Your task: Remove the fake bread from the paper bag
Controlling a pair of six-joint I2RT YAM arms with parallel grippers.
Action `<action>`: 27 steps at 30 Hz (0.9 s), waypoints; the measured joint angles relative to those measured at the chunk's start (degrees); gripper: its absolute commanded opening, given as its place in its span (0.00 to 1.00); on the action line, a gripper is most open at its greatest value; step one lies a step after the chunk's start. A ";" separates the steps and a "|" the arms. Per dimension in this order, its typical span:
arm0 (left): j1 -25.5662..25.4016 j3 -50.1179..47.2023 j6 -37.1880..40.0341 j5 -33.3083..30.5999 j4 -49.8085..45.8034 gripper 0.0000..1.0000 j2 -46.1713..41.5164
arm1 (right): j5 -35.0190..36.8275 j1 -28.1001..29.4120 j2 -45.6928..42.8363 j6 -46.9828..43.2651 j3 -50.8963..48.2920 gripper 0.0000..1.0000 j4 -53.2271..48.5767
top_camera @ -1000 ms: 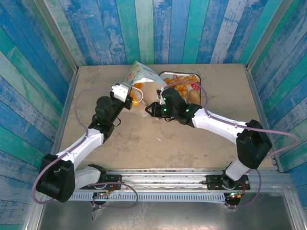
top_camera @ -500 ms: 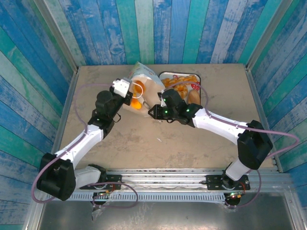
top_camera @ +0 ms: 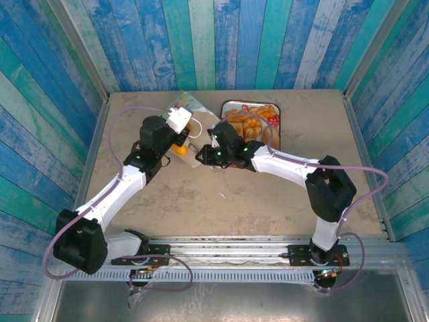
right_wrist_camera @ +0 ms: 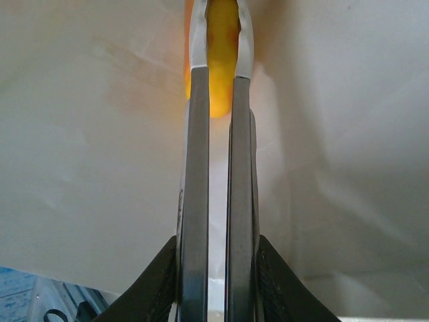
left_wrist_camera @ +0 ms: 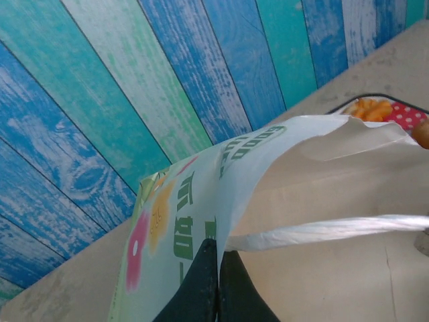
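The fingers of the robot's right gripper pinch just the end of the fake bread, so the left gripper should first bring the paper bag's opening nearer for a deeper hold.
In the left wrist view my left gripper is shut on the rim of the white paper bag, holding its mouth open beside a white cord handle. From above, the left gripper holds the bag at the back of the table. My right gripper reaches into the bag's mouth. Inside the bag, the right gripper has its fingers nearly together around a golden-orange piece of fake bread. White bag walls surround it on both sides.
A dark-rimmed tray holding several orange pastries stands at the back, just right of the bag. It also shows as the tray past the bag's rim. Blue and green plank walls close in the table on three sides.
The right gripper has shifted left, and the left gripper slightly right and toward the back wall. The left gripper still holds the bag's rim, and the right gripper has gone deeper into the bag.
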 measured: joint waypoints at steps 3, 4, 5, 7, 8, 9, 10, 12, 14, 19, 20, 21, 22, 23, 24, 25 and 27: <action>-0.46 -0.28 0.81 0.22 0.31 0.00 1.40 | 0.31 0.02 0.37 0.79 0.00 0.11 0.22; -0.57 -0.59 0.96 0.42 0.48 0.00 1.84 | 0.55 0.02 0.37 1.03 0.02 0.11 0.48; -0.57 -0.83 1.03 0.57 0.50 0.00 2.05 | 0.90 0.02 0.35 1.20 0.04 0.11 0.66; -0.59 -1.62 1.22 1.38 0.59 0.00 2.49 | 1.60 -0.11 0.35 1.53 0.04 0.11 0.59; -0.63 -1.90 1.22 1.68 0.61 0.00 2.58 | 1.79 -0.24 0.33 1.66 0.04 0.12 0.63; -0.68 -2.27 1.27 2.12 0.63 0.00 2.69 | 2.21 -0.31 0.31 1.84 0.02 0.13 0.61; -0.70 -2.51 1.31 2.49 0.63 0.00 2.75 | 2.67 -0.31 0.20 1.88 -0.04 0.14 0.63; -0.70 -2.80 1.38 3.26 0.61 0.00 2.84 | 3.61 -0.42 -0.31 2.05 -0.39 0.15 0.59; -0.72 -2.89 1.22 4.13 0.70 0.00 2.84 | 4.59 -0.48 -1.05 2.12 -1.01 0.14 0.57; -0.74 -2.80 -0.02 6.05 0.87 0.00 2.82 | 6.47 -0.57 -2.01 2.12 -1.73 0.14 0.33; -0.74 -2.51 -0.35 6.32 0.37 0.00 2.82 | 6.75 -0.59 -2.05 2.10 -1.77 0.14 0.17; -0.72 -1.95 -0.59 6.54 -0.44 0.00 2.82 | 7.06 -0.66 -2.05 2.05 -1.81 0.14 -0.02; -0.72 -1.18 -0.68 6.71 -1.11 0.01 2.82 | 7.28 -0.70 -2.16 1.97 -1.88 0.14 -0.20; -0.72 -0.31 -0.76 6.78 -1.88 0.01 2.82 | 7.34 -0.74 -2.27 1.84 -1.97 0.14 -0.33; -0.72 0.85 -0.79 6.93 -2.86 0.01 2.82 | 7.43 -0.79 -2.38 1.75 -2.03 0.14 -0.48; -0.72 2.27 -0.79 6.97 -3.96 0.01 2.84 | 7.43 -0.81 -2.45 1.73 -2.05 0.14 -0.48; -0.83 4.76 -0.74 6.91 -5.77 0.01 2.89 | 7.21 -0.85 -2.45 1.75 -2.34 0.14 -0.04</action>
